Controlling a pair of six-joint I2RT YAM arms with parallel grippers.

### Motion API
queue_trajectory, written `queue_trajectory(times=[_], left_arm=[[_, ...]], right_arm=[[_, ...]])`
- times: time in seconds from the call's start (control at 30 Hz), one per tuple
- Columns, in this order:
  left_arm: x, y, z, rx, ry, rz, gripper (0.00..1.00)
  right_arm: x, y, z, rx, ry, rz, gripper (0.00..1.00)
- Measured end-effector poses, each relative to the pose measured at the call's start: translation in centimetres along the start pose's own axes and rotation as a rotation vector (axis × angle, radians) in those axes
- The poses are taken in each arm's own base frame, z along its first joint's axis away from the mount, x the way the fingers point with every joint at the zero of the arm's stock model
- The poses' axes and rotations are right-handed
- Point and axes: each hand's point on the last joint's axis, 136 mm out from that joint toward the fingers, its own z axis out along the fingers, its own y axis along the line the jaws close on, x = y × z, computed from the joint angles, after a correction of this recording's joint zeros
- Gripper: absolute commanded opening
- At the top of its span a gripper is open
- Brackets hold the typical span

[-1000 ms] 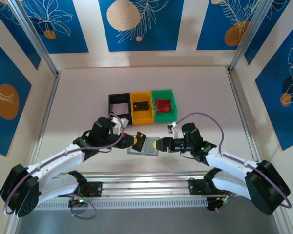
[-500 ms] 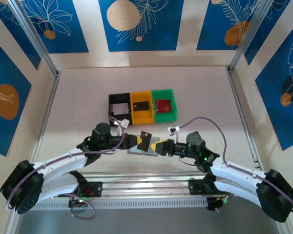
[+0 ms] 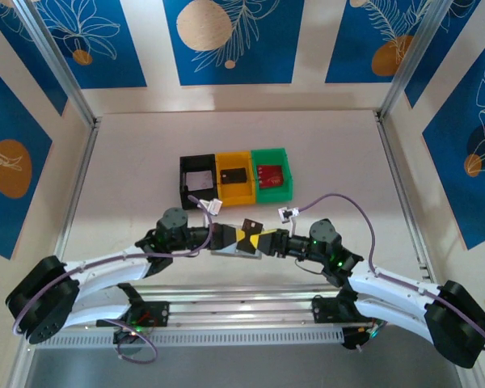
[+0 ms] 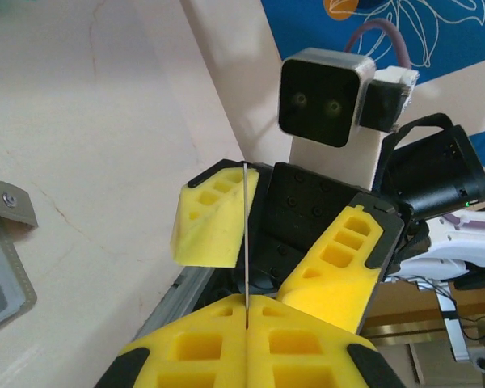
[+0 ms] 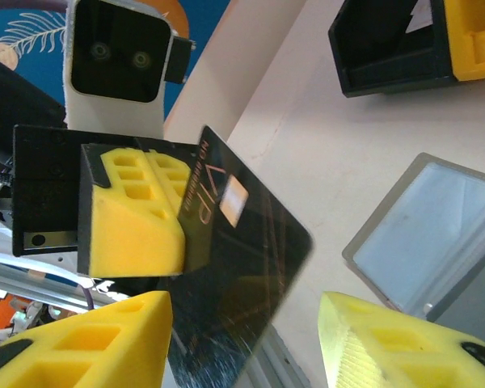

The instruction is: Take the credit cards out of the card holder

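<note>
The robot's left gripper is holding the black credit card [image 5: 244,271] at a slant, so the right gripper should hold the card while the left gripper takes it straight by its short edge [image 5: 257,185].
My left gripper [image 4: 246,311] is shut on a black credit card [image 5: 242,259] with a gold chip and "VIP" lettering. In the left wrist view the card [image 4: 246,234] is edge-on, a thin line rising from the closed yellow pads. My right gripper [image 5: 242,327] is open, facing the left one, with the card's free end between its spread fingers [image 5: 89,343] and touching neither. In the top view the two grippers meet at the card [image 3: 246,232] just above the grey card holder [image 3: 230,251]. The holder [image 5: 436,234] lies open on the table, its pale blue panel up.
Three small bins stand in a row behind the grippers: black [image 3: 198,178], yellow [image 3: 233,176] and green [image 3: 271,173], each with a card inside. The aluminium rail [image 3: 242,301] runs along the near table edge, just below the arms.
The left gripper has carried the black card to the right, up off the holder. The right gripper has risen, and its open fingers now stand around the card.
</note>
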Motion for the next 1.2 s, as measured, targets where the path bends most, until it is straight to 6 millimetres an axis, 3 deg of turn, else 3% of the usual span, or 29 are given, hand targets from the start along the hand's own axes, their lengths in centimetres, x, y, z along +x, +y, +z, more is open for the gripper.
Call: queue_trajectory(times=[0.33, 0.47, 0.53, 0.63, 0.77, 0.87, 0.97, 1.2], left_arm=[[0.0, -0.1, 0.4, 0.009, -0.007, -0.004, 0.0], [-0.1, -0.1, 0.4, 0.011, -0.014, -0.001, 0.0], [-0.2, 0.0, 0.4, 0.007, -0.017, -0.001, 0.0], [-0.2, 0.1, 0.4, 0.007, -0.018, -0.002, 0.16], [0.2, 0.7, 0.3, -0.022, -0.003, -0.002, 0.49], [0.8, 1.1, -0.4, -0.075, 0.024, 0.017, 0.64], [0.3, -0.1, -1.6, -0.123, 0.043, 0.077, 0.7], [-1.5, -4.9, -3.8, -0.192, 0.112, 0.248, 0.73]], right_arm=[[-0.1, 0.7, 0.0, -0.024, -0.006, -0.018, 0.23], [-0.3, 1.1, -0.1, -0.037, -0.015, -0.033, 0.04], [-0.4, 1.3, -0.2, -0.044, -0.017, -0.036, 0.0], [-0.3, 1.3, -0.2, -0.043, -0.016, -0.045, 0.0], [-0.1, 1.9, -0.5, -0.065, 0.004, -0.066, 0.0], [0.1, 2.5, -0.7, -0.076, 0.038, -0.083, 0.0], [-0.1, 3.1, -1.0, -0.09, 0.074, -0.097, 0.0], [0.4, 4.0, -1.3, -0.152, 0.241, -0.074, 0.0]])
